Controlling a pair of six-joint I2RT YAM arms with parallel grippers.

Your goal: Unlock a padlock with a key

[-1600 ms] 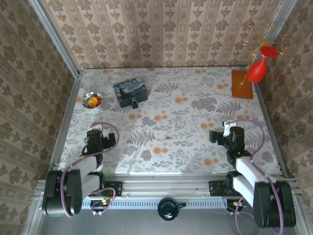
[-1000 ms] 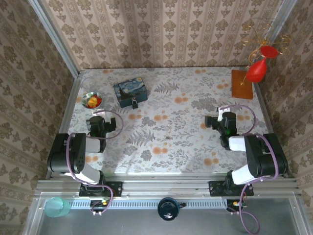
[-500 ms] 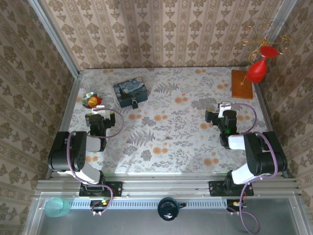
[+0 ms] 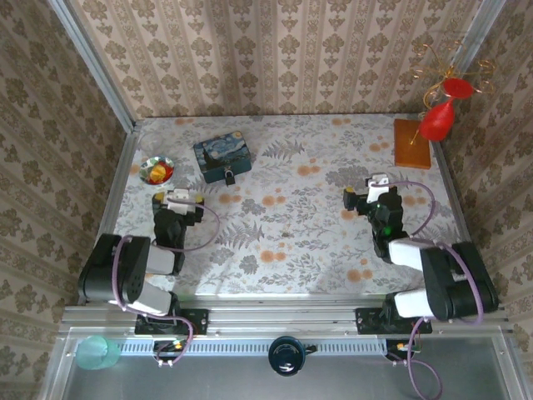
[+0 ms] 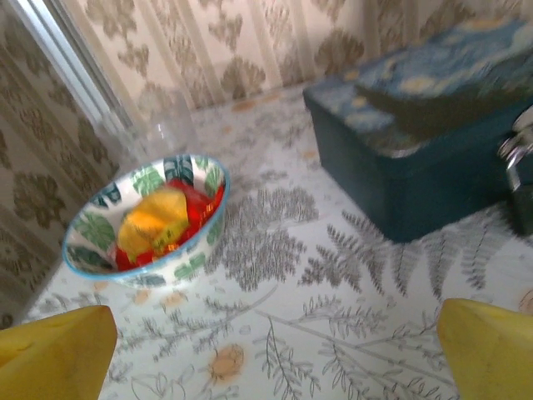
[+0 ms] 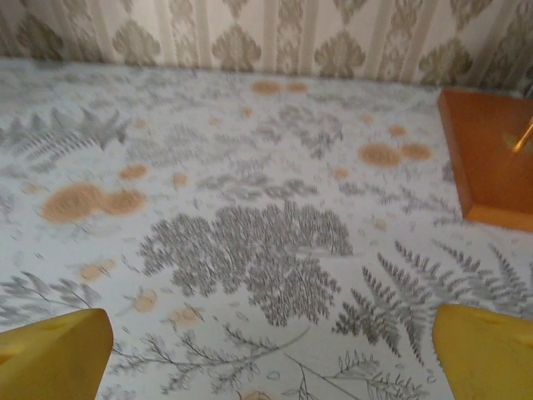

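The key is in the middle of the table [image 4: 285, 234] and my left gripper is empty by the tin, so next my right gripper picks up the key and passes it over first.
The small dark padlock [image 4: 228, 176] leans against the front of the blue night-sky tin [image 4: 222, 155]; the left wrist view catches it at the right edge [image 5: 520, 179]. A tiny speck [image 4: 287, 236] lies mid-table, too small to tell whether it is the key. My left gripper [image 4: 173, 200] hovers low between bowl and tin, open, with its yellow fingertips [image 5: 54, 350] far apart around bare cloth [image 5: 271, 354]. My right gripper [image 4: 366, 197] is at the right, open [image 6: 271, 358] over the fern print, holding nothing.
A small patterned bowl [image 4: 156, 170] with red and yellow bits [image 5: 146, 221] sits left of the tin [image 5: 425, 142]. An orange wooden base [image 4: 413, 142] with a red wire ornament [image 4: 437, 121] stands back right [image 6: 491, 158]. Papered walls close in the table.
Both arms have reached forward from the near edge. The left gripper has come up close to the bowl and tin and edged right; the right gripper has moved up and slightly left.
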